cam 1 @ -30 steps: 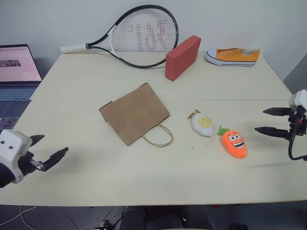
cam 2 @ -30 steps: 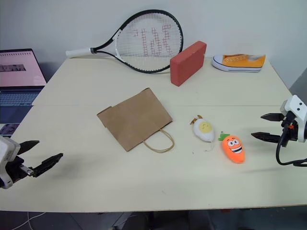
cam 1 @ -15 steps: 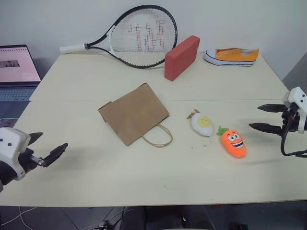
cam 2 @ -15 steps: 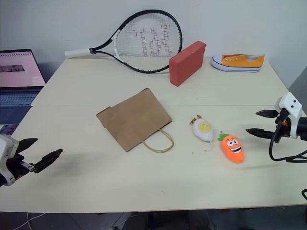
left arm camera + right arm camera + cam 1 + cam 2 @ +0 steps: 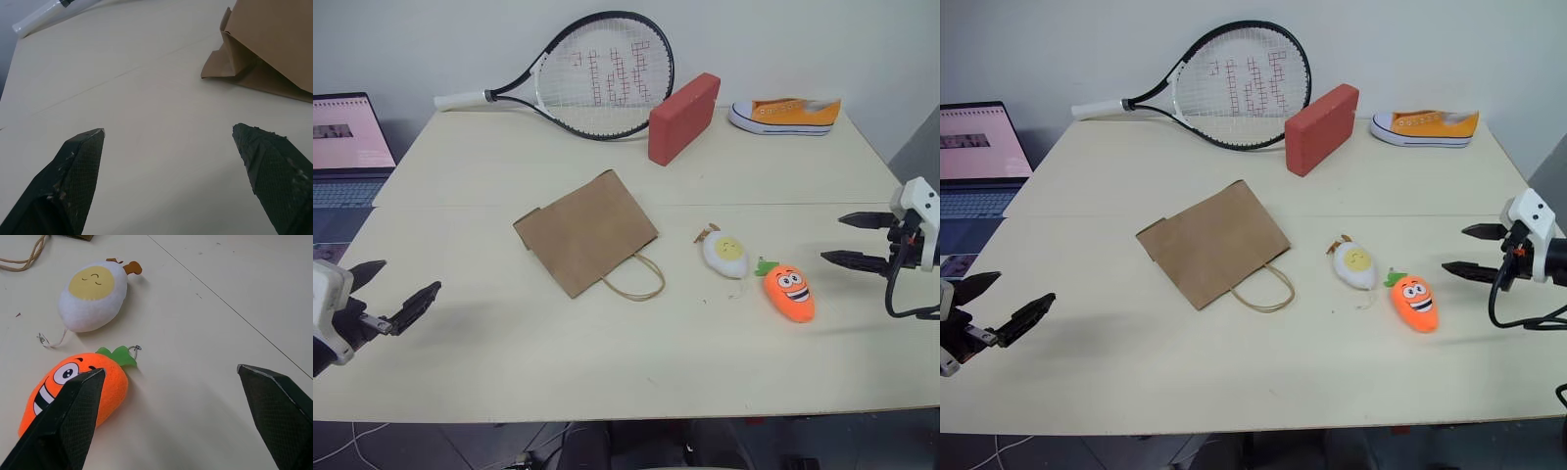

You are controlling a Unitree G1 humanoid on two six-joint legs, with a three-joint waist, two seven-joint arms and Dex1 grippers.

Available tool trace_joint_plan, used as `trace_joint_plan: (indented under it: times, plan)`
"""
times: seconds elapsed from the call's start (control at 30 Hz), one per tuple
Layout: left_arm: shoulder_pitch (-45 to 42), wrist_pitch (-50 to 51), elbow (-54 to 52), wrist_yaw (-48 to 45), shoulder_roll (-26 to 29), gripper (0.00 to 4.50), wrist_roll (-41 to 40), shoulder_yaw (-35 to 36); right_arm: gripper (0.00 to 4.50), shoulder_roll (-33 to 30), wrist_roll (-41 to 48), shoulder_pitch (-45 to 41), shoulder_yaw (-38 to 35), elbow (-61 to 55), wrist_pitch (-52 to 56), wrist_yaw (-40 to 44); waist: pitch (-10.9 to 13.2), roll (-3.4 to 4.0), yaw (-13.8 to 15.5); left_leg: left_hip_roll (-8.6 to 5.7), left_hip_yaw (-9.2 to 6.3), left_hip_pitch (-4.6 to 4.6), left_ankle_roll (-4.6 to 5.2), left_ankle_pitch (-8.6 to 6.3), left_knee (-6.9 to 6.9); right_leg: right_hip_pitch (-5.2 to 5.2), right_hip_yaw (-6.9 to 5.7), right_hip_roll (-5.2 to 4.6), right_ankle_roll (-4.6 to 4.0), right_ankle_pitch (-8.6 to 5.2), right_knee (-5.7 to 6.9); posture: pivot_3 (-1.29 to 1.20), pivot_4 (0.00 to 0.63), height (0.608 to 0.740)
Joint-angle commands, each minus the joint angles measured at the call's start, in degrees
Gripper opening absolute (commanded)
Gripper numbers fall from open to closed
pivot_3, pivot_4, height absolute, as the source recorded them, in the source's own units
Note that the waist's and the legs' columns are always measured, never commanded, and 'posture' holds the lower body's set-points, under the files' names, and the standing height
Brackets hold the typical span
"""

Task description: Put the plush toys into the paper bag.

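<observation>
The paper bag's cord handle [image 5: 662, 281] is spread out clear of the egg, so the left gripper should keep going toward the handle's front side [image 5: 632, 298] and close there.
The brown paper bag [image 5: 585, 230] lies flat at the table's middle, its cord handles [image 5: 632, 277] toward the front. To its right lie the plush toys: a white fried egg [image 5: 725, 254] and an orange carrot [image 5: 789, 292]. My right gripper [image 5: 850, 240] hovers open over the table's right side, just right of the carrot [image 5: 73, 389], empty. At the front left edge my left gripper [image 5: 393, 290] is open and empty, well left of the bag [image 5: 266, 46].
A tennis racket [image 5: 597, 73], a red block [image 5: 683, 117] and an orange-and-white sneaker [image 5: 785, 114] lie along the table's far edge. A laptop [image 5: 347, 145] sits off the table to the left.
My left gripper has drawn back slightly toward the left edge. The right gripper has edged left toward the carrot, then held still. The toys and the bag have not moved.
</observation>
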Motion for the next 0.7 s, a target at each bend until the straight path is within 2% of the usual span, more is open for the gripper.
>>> trace_joint_plan:
  times: [0.03, 0.2, 0.3, 0.47, 0.7]
  plan:
    - [0.29, 0.00, -3.03, -0.67, 0.23, 4.47, -1.18, 0.34, 4.50, -0.77, 0.75, -0.54, -1.22, -2.13, -0.23, 0.51, 0.00, 0.00, 0.00, 0.00, 0.00, 0.00, 0.00, 0.00, 0.00, 0.00, 0.00, 0.00, 0.00, 0.00, 0.00, 0.00, 0.150, 0.740]
    - [-1.34, 2.21, -10.08, -1.74, 1.86, 4.47, -2.25, -5.77, 4.50, -0.76, 2.93, 0.32, -1.57, -7.71, 1.88, 1.51, 0.00, 0.00, 0.02, 0.00, 0.00, 0.01, 0.00, 0.00, 0.01, 0.02, 0.01, 0.00, 0.01, 0.00, 0.02, 0.00, 0.150, 0.740]
    - [-2.83, 1.56, -13.65, -2.69, 4.03, 4.47, 0.25, -11.58, 4.50, -1.01, 4.78, 2.27, -1.81, -13.65, 4.06, 2.40, 0.00, 0.00, 0.15, 0.00, -0.01, 0.01, 0.00, 0.00, 0.02, 0.03, 0.02, 0.01, 0.02, 0.01, 0.02, 0.00, 0.150, 0.740]
    - [-8.49, 0.33, -16.11, -3.89, 5.58, 4.47, 3.94, -24.93, 4.50, -0.72, 10.21, 5.79, -2.72, -28.37, 10.64, 1.36, 0.00, 0.02, 0.35, -0.01, -0.03, 0.00, 0.00, 0.00, 0.00, 0.02, 0.03, 0.03, 0.12, 0.07, 0.05, 0.00, 0.150, 0.740]
    - [-20.71, -4.20, -10.13, -3.78, -1.31, 4.47, 10.12, -43.08, 4.50, 0.85, 18.00, 12.23, -3.76, -44.62, 20.04, -3.29, -0.03, -0.03, 0.96, -0.01, -0.04, -0.01, 0.00, 0.00, 0.06, 0.07, 0.05, 0.04, 0.33, 0.19, 0.00, 0.00, 0.150, 0.740]
